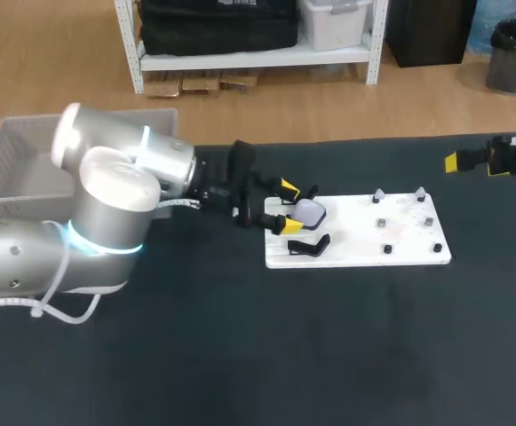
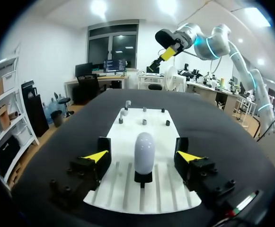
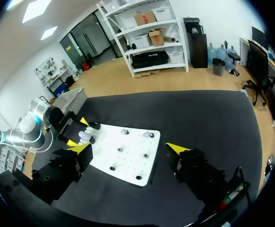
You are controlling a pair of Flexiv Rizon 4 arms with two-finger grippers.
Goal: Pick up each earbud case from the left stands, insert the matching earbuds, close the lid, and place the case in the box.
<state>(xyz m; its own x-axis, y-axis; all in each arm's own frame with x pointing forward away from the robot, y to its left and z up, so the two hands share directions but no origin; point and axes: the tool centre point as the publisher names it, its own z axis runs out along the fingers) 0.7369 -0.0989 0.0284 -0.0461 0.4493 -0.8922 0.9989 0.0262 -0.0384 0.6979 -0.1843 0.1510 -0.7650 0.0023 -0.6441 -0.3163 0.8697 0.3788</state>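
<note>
The small white earbuds (image 1: 379,194) are out on pegs, so the sockets hidden under the closed lid should be empty when I open the case (image 1: 309,212).
A white earbud case (image 1: 309,213) stands upright with its lid shut on a black stand at the left end of the white board (image 1: 400,253). My left gripper (image 1: 288,206) is open around it. In the left wrist view the case (image 2: 144,150) sits midway between the yellow-tipped fingers (image 2: 95,156), with a gap on each side. Two small white earbuds (image 1: 378,195) sit on pegs at the board's far right. My right gripper (image 1: 472,161) hangs open above the table's far right edge, holding nothing. In the right wrist view it (image 3: 128,148) is well above the board (image 3: 137,165).
An empty black stand (image 1: 309,246) lies on the board just in front of the case. Several small black pegs (image 1: 386,249) dot the board's right half. A grey mesh box (image 1: 27,155) stands at the far left, behind my left arm.
</note>
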